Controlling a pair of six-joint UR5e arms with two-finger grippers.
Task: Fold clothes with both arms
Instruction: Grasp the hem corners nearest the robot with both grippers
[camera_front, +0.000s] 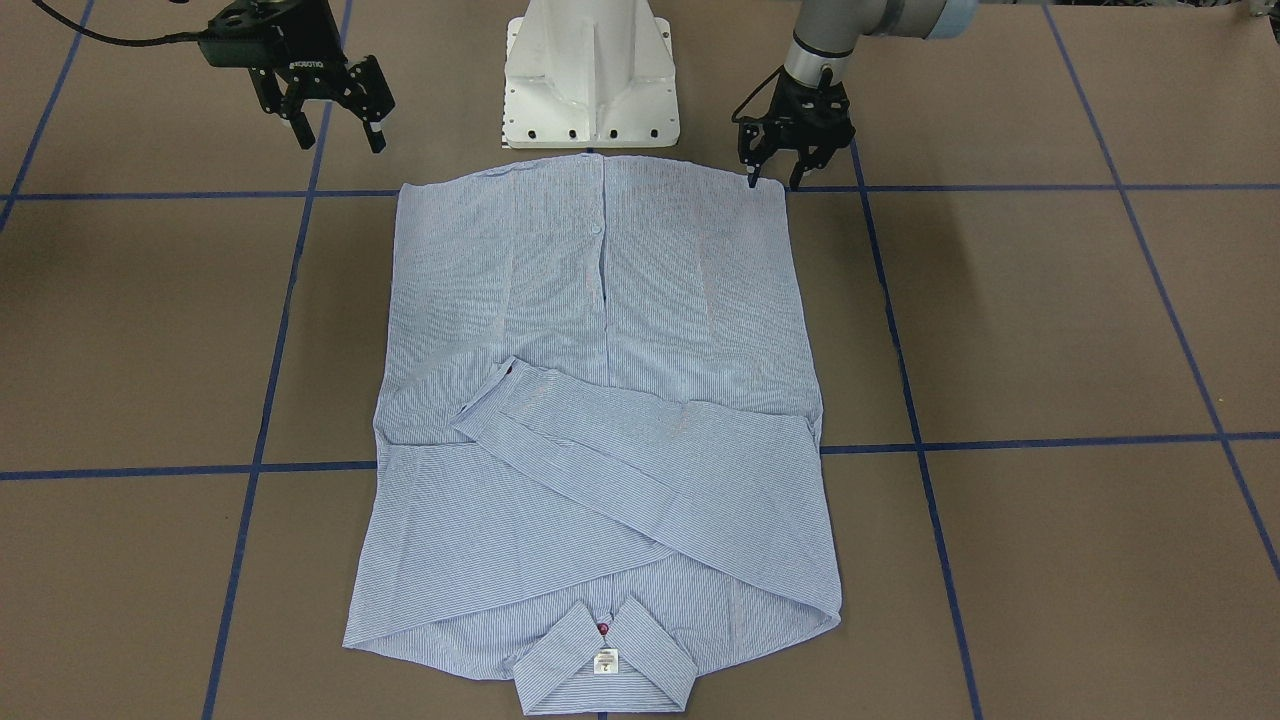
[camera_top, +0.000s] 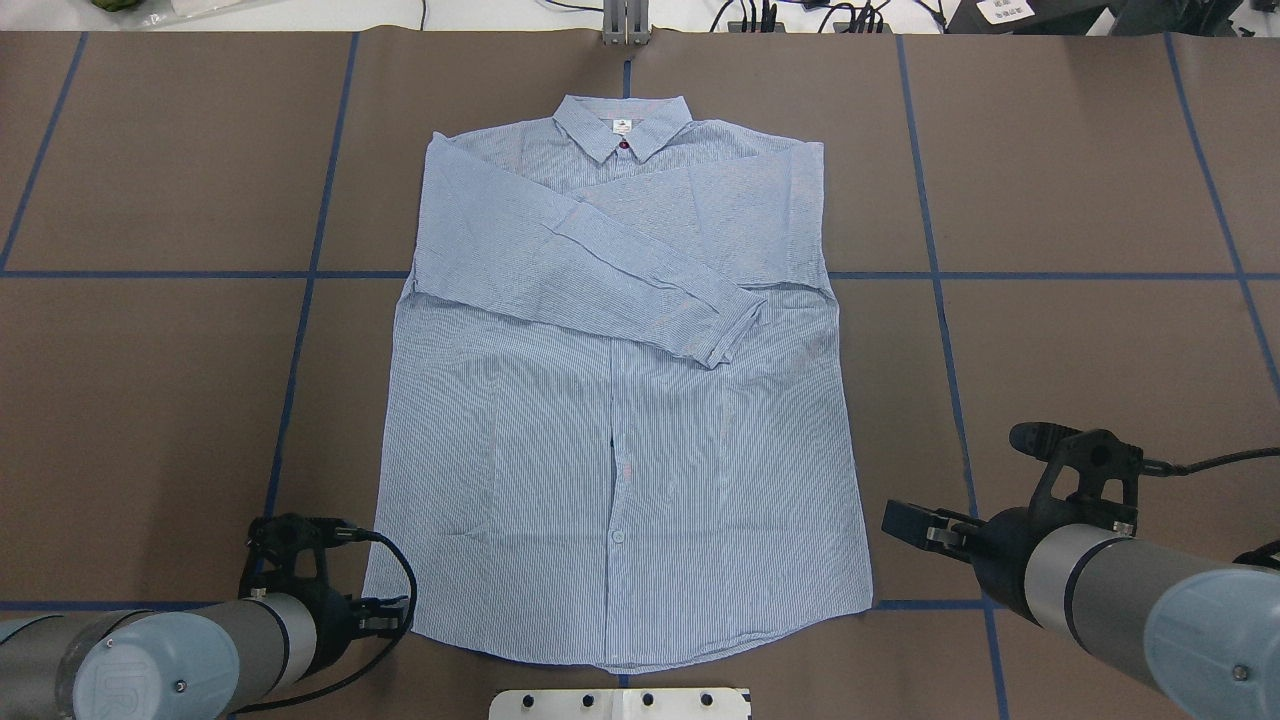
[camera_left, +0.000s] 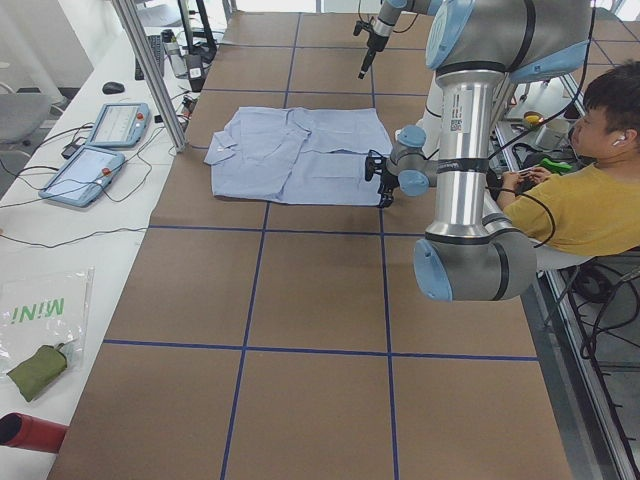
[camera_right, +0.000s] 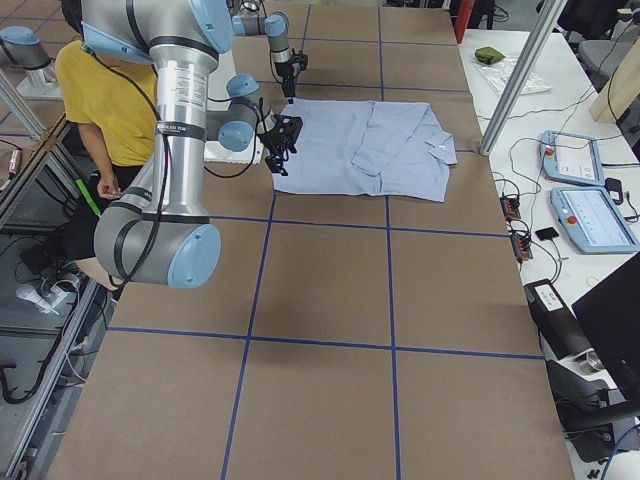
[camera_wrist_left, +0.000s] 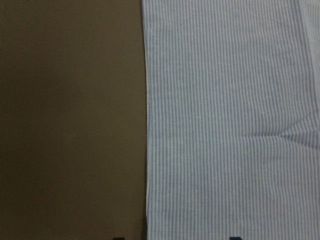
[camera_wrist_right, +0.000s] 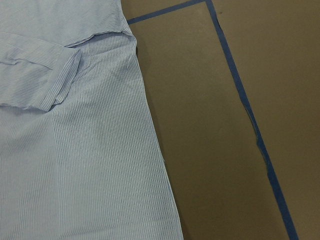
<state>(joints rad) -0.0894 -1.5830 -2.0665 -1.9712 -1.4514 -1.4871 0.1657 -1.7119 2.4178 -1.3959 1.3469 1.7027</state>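
Note:
The striped shirt (camera_front: 708, 288) will slide along in one piece, with its sleeves still folded, when the robot pulls the shirt's hem, because both sleeves (camera_front: 642, 486) lie flat across the chest.
The light blue striped shirt (camera_front: 600, 400) lies flat on the brown table, front up and buttoned. Both sleeves are folded across its chest (camera_top: 640, 270), and the collar (camera_top: 622, 125) points away from the robot. My left gripper (camera_front: 775, 182) is open and low at the hem corner on the robot's left. In the left wrist view the shirt's side edge (camera_wrist_left: 147, 150) runs between its fingertips. My right gripper (camera_front: 340, 138) is open and empty. It hangs above the bare table, off the opposite hem corner (camera_top: 865, 600), and its wrist camera sees the shirt's side edge (camera_wrist_right: 160, 160) and a cuff (camera_wrist_right: 60, 80).
The white pedestal base (camera_front: 590, 80) stands just behind the hem. Blue tape lines (camera_front: 900, 330) cross the table. A person in a yellow top (camera_left: 590, 190) sits behind the robot. Teach pendants (camera_left: 95, 150) and a metal post (camera_left: 150, 70) are on the far side beyond the collar.

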